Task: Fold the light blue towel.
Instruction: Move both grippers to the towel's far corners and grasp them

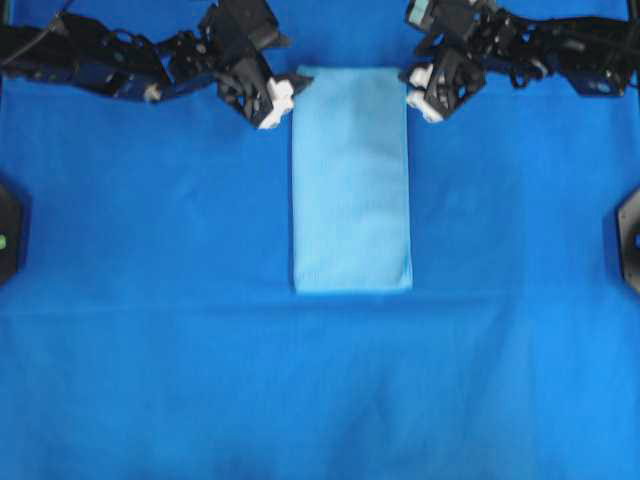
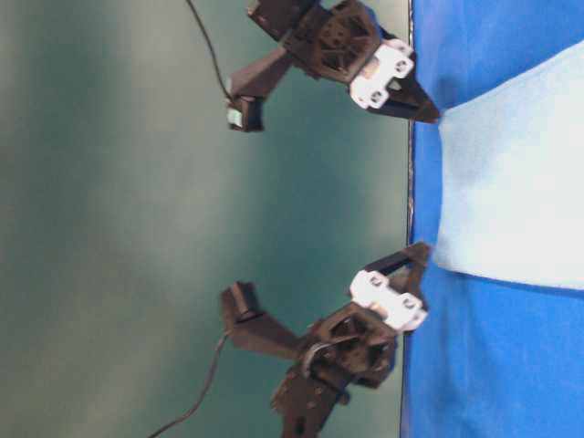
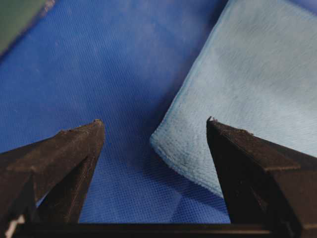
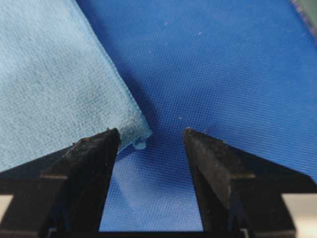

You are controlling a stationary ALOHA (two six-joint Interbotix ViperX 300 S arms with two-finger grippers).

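The towel's far edge point(image 1: 352, 69) is lying thin and loose. The light blue towel point(image 1: 352, 180) will fold over onto its near half when I bring that edge nearer.
The light blue towel point(image 1: 350, 180) lies flat as a tall narrow rectangle in the middle of the overhead view. My left gripper point(image 1: 284, 98) sits low at its far left corner and my right gripper point(image 1: 416, 96) at its far right corner. In the left wrist view the left gripper point(image 3: 154, 120) is open, with the towel point(image 3: 242, 84) corner lying between the fingers, close to the right one. The right gripper point(image 4: 151, 130) is open too. The towel point(image 4: 54, 84) corner pokes in beside its left finger. Neither holds anything.
A large royal-blue cloth point(image 1: 150, 360) covers the whole table under the towel. Black fixtures stand at the left edge point(image 1: 8, 235) and the right edge point(image 1: 630, 240). Both arms stretch along the far side, near the table edge point(image 2: 408, 182).
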